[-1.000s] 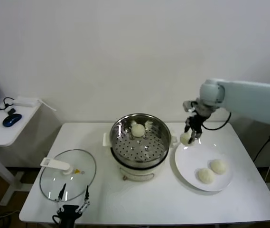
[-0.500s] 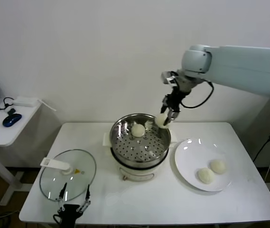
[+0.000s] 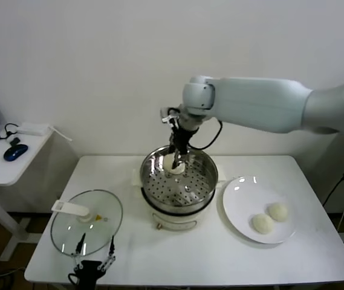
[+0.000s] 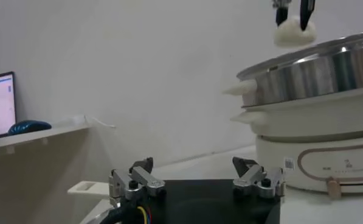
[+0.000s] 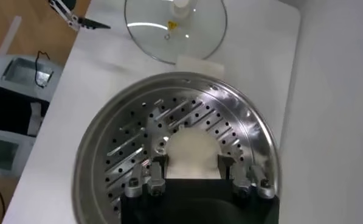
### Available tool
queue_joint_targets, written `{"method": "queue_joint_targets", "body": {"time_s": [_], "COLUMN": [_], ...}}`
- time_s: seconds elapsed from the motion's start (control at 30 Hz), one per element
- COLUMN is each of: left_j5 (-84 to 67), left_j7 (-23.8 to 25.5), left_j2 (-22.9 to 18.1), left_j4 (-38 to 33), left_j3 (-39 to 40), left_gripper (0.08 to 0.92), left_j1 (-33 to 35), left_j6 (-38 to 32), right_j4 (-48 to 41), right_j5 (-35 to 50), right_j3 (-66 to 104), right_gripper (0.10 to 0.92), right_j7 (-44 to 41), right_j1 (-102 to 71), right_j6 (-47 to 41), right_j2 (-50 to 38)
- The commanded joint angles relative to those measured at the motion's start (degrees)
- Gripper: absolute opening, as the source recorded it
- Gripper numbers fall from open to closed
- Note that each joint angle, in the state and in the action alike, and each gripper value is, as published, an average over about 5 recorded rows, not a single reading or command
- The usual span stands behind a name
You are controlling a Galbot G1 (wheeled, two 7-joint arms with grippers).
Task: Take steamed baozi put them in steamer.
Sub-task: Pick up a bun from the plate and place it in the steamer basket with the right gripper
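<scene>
The held baozi [image 5: 193, 151] hangs within the steamer's rim, and the steamer's open perforated bottom [image 3: 161, 180] is ahead. My right gripper should keep moving the baozi down until it rests there, then let go.
My right gripper [image 3: 175, 158] is shut on a baozi [image 3: 172, 163] and holds it just above the back of the steamer [image 3: 153, 175]. In the right wrist view the baozi [image 5: 192, 149] sits between the fingers [image 5: 159, 163] over the perforated floor [image 5: 132, 149]. The left wrist view shows it [image 4: 293, 33] hanging above the steamer's rim [image 4: 315, 67]. Two more baozi [image 3: 262, 223] [image 3: 277, 211] lie on the white plate [image 3: 235, 202]. I cannot make out another bun in the steamer apart from the held one. My left gripper [image 3: 91, 254] is open and empty at the table's front left.
The glass lid [image 3: 87, 220] with a white handle lies on the table left of the steamer, just behind my left gripper. A side desk with a mouse [image 3: 14, 152] stands at the far left. The cream cooker base [image 3: 175, 220] sits under the steamer.
My right gripper has carried the baozi from above the plate leftwards and over the steamer's back part. The left arm has not moved.
</scene>
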Motion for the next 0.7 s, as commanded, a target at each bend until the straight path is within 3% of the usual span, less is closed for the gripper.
{"method": "queue_joint_targets", "body": {"time_s": [0.03,0.53,0.7], "left_j5": [0.1,0.1,0.1], "left_j7": [0.0,0.0,0.0], "left_j2": [0.1,0.0,0.1], "left_j4": [0.6,0.7,0.3], "left_j3": [-0.1,-0.2,-0.4], "left_gripper": [0.823,0.823,0.823], "left_j1": [-0.1,-0.2,0.1], "left_j6": [0.0,0.0,0.0], "right_j4": [-4.5,-9.3,-4.9], "right_j5": [-8.5,-9.6,-5.2], "right_j3": [3.1,7.0,4.3], "right_gripper": [0.568,0.569,0.641], "right_j7": [2.7,5.4,2.6], "right_j1": [-10.5,-15.6,-8.8], "right_j6": [-1.8,-1.3,0.6], "right_j2": [3.7,5.8,2.3]}}
